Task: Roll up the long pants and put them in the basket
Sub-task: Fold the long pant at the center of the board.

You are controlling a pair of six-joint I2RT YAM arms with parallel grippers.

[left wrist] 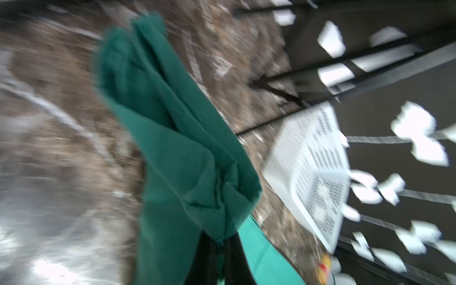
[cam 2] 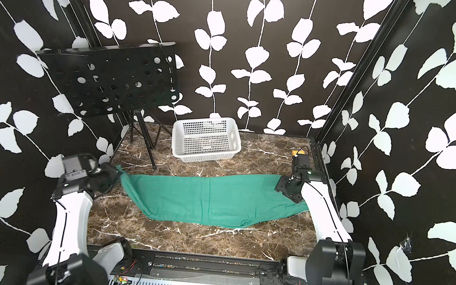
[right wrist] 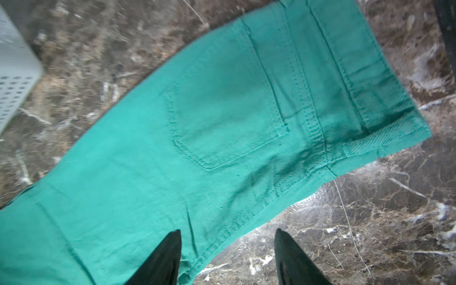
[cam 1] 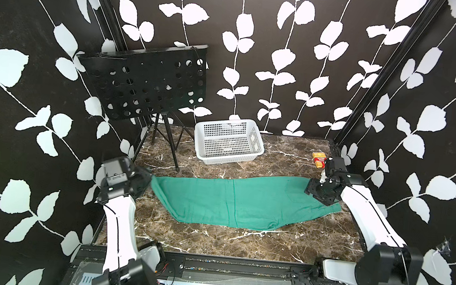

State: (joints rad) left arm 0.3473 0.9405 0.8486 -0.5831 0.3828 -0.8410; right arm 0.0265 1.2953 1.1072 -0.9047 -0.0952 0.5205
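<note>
The pants lie flat, and the leg ends (cam 1: 156, 184) are in my left gripper's fingers. My left gripper should keep folding toward the waist (cam 1: 333, 208) and let go of the ends there.
The long pants (cam 1: 238, 203) (cam 2: 210, 201) lie folded lengthwise across the marble table, teal-green, waist to the right and leg ends to the left. My left gripper (cam 1: 152, 177) (cam 2: 118, 171) is shut on the leg ends and holds them a little above the table. In the blurred left wrist view the cloth (left wrist: 172, 148) bunches out from the closed left gripper (left wrist: 222, 240). My right gripper (cam 1: 314, 191) (cam 2: 283, 189) hovers open over the waist end. In the right wrist view the right gripper (right wrist: 228, 232) straddles the edge of the pants (right wrist: 222, 123), below the back pocket, holding nothing.
A white perforated basket (cam 1: 200, 152) (cam 2: 177, 147) (left wrist: 308, 172) (right wrist: 14, 74) stands behind the pants at the back. A black music stand (cam 1: 147, 85) (cam 2: 108, 82) on a tripod fills the back left. A small red-and-yellow box (cam 1: 319, 159) sits at the right edge behind the right wrist.
</note>
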